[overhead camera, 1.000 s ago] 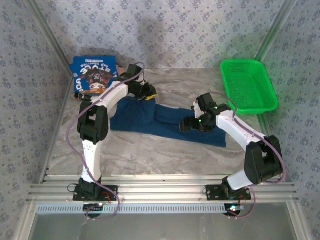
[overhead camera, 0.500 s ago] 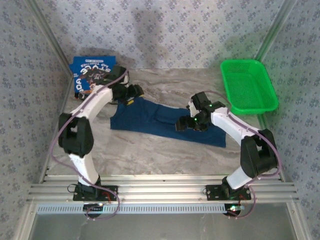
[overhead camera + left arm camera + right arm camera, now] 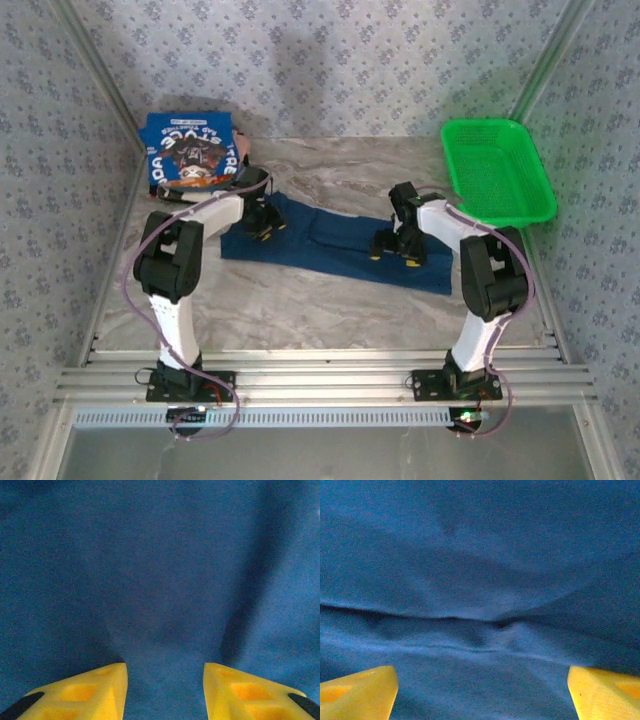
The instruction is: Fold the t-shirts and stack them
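Observation:
I need to fold the navy t-shirt's long strip (image 3: 328,240), but it lies crosswise to my arms, so my right gripper should first pull its hem end (image 3: 443,274) toward my arm bases.
A dark navy t-shirt (image 3: 320,243) lies folded into a long strip across the middle of the table; any print on it is hidden. My left gripper (image 3: 262,226) is down on its left end, open, with yellow fingertips (image 3: 107,687) apart over smooth blue cloth (image 3: 165,580). My right gripper (image 3: 396,248) is down on the strip's right part, open wide, with a creased fold (image 3: 485,625) lying ahead of its fingertips (image 3: 365,687). A brighter blue t-shirt (image 3: 190,150) with white lettering and a dark graphic sits folded at the back left.
A green mesh basket (image 3: 497,170) stands at the back right. Patterned walls close in the back and both sides. Bare marble tabletop (image 3: 300,310) runs between the shirt and the arm bases.
Both arms have come down onto the navy shirt. The left gripper moved from the shirt's back left edge onto its left end; the right gripper shifted slightly right and lowered.

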Controlling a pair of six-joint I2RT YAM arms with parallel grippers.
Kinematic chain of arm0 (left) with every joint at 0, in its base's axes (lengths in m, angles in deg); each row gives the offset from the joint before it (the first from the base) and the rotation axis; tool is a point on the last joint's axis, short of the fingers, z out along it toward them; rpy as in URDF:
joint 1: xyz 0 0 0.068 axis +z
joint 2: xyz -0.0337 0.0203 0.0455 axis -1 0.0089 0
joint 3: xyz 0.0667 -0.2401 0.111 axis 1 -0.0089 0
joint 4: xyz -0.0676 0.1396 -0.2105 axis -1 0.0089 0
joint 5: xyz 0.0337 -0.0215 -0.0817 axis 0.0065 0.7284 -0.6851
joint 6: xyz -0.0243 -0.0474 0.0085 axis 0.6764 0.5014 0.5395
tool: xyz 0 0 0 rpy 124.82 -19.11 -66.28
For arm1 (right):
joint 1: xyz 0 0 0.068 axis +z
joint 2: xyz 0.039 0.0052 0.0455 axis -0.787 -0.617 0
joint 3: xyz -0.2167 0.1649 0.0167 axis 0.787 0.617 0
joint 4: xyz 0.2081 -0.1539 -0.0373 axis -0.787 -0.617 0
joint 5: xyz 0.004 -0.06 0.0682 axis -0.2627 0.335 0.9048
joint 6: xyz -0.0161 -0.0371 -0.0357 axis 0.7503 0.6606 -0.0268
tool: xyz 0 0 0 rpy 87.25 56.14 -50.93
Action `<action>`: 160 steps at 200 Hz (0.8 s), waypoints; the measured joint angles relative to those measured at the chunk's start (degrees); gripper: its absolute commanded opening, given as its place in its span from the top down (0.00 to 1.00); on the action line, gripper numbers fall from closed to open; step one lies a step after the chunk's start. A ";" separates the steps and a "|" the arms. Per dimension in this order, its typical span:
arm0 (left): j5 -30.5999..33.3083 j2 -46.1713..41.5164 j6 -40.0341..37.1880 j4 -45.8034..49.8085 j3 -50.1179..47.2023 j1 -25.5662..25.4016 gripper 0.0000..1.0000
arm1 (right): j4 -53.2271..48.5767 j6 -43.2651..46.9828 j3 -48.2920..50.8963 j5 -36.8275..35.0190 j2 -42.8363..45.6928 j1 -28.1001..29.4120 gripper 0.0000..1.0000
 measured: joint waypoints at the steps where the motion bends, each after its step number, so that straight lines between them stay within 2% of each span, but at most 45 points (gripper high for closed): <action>1: 0.20 0.13 0.00 0.09 0.11 0.00 0.57 | -0.09 -0.04 0.00 -0.22 -0.07 -0.02 0.10; 43: 8.11 6.60 -0.04 4.48 10.32 0.15 0.58 | -1.60 -2.10 1.57 -4.83 -0.68 -0.63 0.13; 76: 10.16 14.19 -1.33 7.82 22.12 0.39 0.57 | -1.38 -4.04 4.66 -6.21 -0.04 -0.22 0.16; 116: 7.89 27.30 -4.31 11.58 44.17 -0.11 0.56 | 1.33 -9.18 10.75 -6.64 4.70 3.61 0.18; 160: -0.02 46.73 -5.55 15.72 77.59 -0.48 0.56 | 3.28 -20.06 14.62 -5.16 8.28 12.57 0.18</action>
